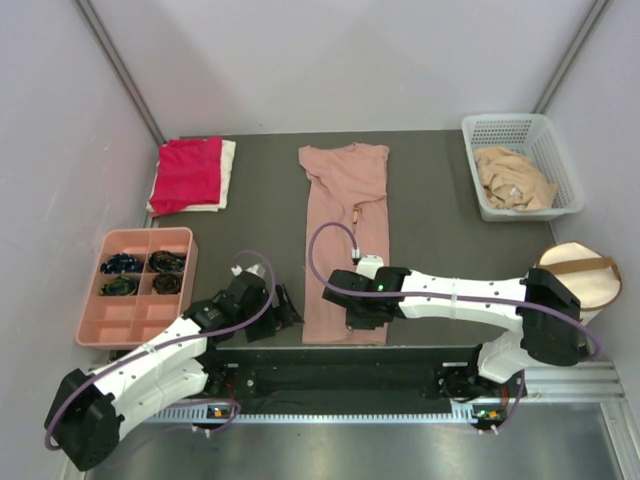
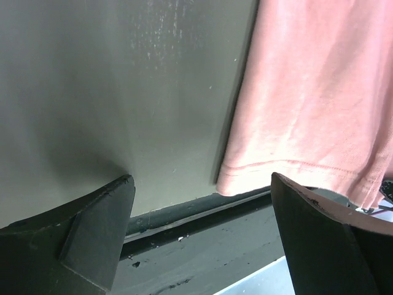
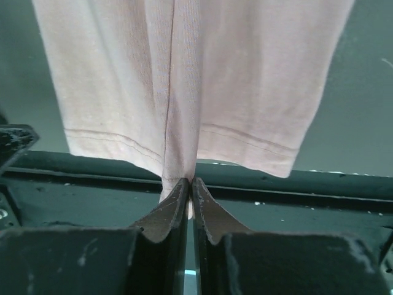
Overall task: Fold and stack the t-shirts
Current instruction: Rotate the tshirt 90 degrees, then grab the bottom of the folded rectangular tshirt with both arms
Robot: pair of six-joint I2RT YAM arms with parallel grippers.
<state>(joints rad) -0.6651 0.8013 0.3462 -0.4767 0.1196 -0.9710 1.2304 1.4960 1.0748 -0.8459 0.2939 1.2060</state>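
My left gripper should grab the corner (image 1: 306,338) beside it and my right gripper the other corner before the fold, because my right gripper is pinching the middle of the hem (image 3: 178,167).
A dusty-pink t-shirt (image 1: 346,235) lies folded into a long strip down the middle of the table, collar at the far end. My right gripper (image 1: 352,322) is shut on its near hem (image 3: 181,166), pinching a fold of cloth between the fingertips. My left gripper (image 1: 283,308) is open and empty just left of the shirt's near left corner (image 2: 245,178), at the table's front edge. A folded red t-shirt (image 1: 187,173) lies on a white one (image 1: 228,172) at the far left. A tan t-shirt (image 1: 512,180) sits crumpled in the basket.
A white mesh basket (image 1: 560,150) stands at the far right. A pink divided tray (image 1: 135,320) with dark small items is at the near left. A round cream bag with a brown strap (image 1: 590,270) sits at the right edge.
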